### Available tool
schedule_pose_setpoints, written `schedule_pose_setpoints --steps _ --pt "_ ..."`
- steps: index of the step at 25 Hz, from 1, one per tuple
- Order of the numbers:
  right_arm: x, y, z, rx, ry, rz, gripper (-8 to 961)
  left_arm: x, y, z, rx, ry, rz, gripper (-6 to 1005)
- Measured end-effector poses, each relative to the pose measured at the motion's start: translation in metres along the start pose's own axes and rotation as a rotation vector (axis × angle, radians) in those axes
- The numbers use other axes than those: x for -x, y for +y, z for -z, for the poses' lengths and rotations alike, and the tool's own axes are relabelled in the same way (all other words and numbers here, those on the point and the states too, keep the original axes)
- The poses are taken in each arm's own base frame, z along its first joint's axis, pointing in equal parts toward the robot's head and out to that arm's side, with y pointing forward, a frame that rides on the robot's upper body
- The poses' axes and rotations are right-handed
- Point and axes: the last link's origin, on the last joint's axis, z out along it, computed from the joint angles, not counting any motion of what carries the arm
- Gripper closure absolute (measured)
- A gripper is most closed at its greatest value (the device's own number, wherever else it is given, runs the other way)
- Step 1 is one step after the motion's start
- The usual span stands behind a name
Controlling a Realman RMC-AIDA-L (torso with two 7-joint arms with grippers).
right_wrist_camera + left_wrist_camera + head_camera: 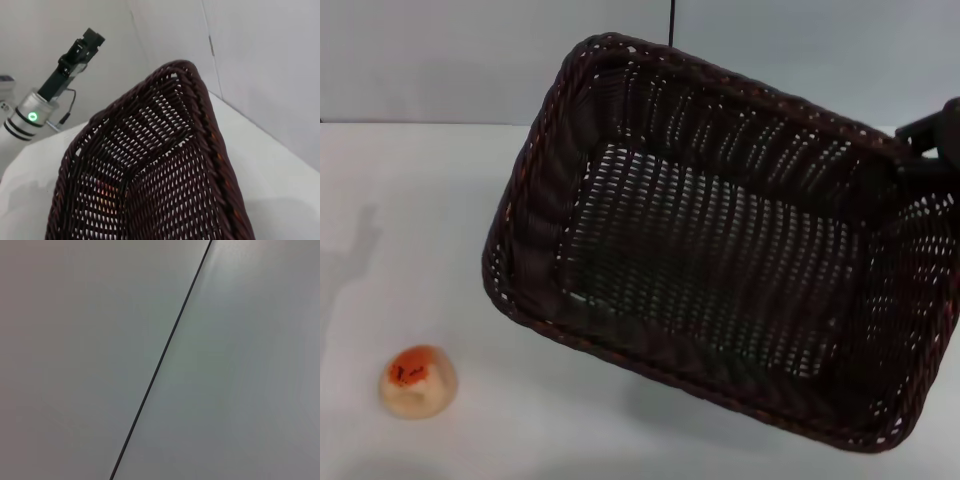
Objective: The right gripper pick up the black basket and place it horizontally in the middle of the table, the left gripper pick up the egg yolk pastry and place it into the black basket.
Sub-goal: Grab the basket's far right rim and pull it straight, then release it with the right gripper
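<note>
The black basket's long rim is slanting away from the table's back edge, so next my right gripper turns the basket straight and level before it lowers the basket to the middle of the table.
The black basket hangs tilted above the white table, its opening facing the head camera and its shadow on the tabletop below. My right gripper grips the basket's rim at the far right edge of the head view and is mostly out of frame. The right wrist view looks along the basket's rim and wall. The egg yolk pastry sits on the table at the front left, apart from the basket. My left gripper is raised high in the air in the right wrist view, away from the pastry.
Grey wall panels with a dark vertical seam stand behind the table. The left wrist view shows only that wall and seam. A shadow of the left arm falls on the table's left side.
</note>
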Motion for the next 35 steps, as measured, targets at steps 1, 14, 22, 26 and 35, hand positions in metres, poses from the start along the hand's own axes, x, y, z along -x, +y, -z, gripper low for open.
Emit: schedule_pose_setpoints --steps 1,14,22,26,35 --pt "0.004 0.000 0.001 -0.007 0.009 0.022 774 0.000 0.000 0.000 0.001 -0.001 0.000 157" --pt "0.030 0.012 -0.011 0.091 0.117 0.308 763 0.001 0.000 0.000 0.005 -0.014 0.069 156" --pt "0.020 0.011 -0.014 0.103 0.110 0.364 757 0.002 0.003 0.003 0.014 -0.021 0.121 156" --pt "0.017 0.008 -0.014 0.098 0.107 0.380 753 0.003 0.006 0.002 0.018 -0.014 0.144 157" --pt "0.016 0.001 -0.017 0.061 0.134 0.406 746 0.006 0.012 0.003 0.030 -0.018 0.169 157"
